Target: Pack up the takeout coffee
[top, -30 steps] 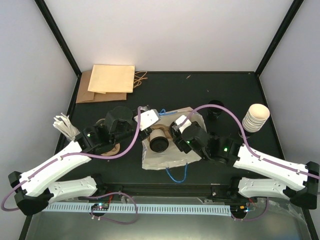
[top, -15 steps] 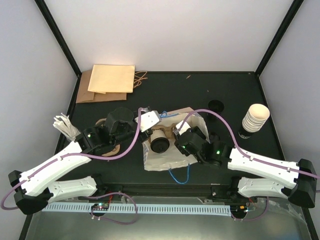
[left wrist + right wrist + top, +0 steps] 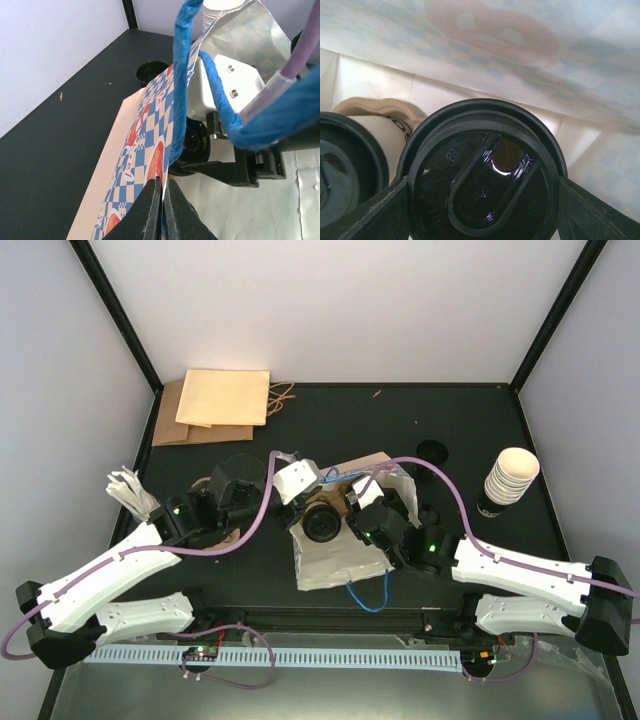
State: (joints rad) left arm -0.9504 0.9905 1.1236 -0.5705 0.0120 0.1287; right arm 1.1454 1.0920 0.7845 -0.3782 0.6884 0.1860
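Observation:
The robot's right gripper is on the black lid inside the bag (image 3: 485, 172), and its left gripper should keep hold of the printed edge (image 3: 165, 145) it pinches until the bag stands upright.
The blue-checked paper bag (image 3: 340, 562) stands tilted mid-table, its mouth held up by my left gripper (image 3: 312, 480). That gripper (image 3: 162, 186) is shut on the bag's printed edge (image 3: 142, 140), beside the blue handle (image 3: 180, 75). My right gripper (image 3: 352, 520) reaches into the bag. Its fingers (image 3: 375, 212) press both sides of the takeout coffee's round black lid (image 3: 482, 175). A second lidded cup (image 3: 350, 167) lies just left of it inside the bag. One lidded cup (image 3: 322, 524) shows in the bag's mouth from above.
A stack of cream cups (image 3: 510, 476) stands at the right, with a loose black lid (image 3: 432, 452) near it. Flat brown bags (image 3: 220, 400) lie at the back left, and white paper sticks (image 3: 130, 490) by the left arm.
My right gripper has moved down, deeper into the bag, with the lidded cup. The bag has slid a little towards the near edge. My left gripper keeps its hold on the bag's edge.

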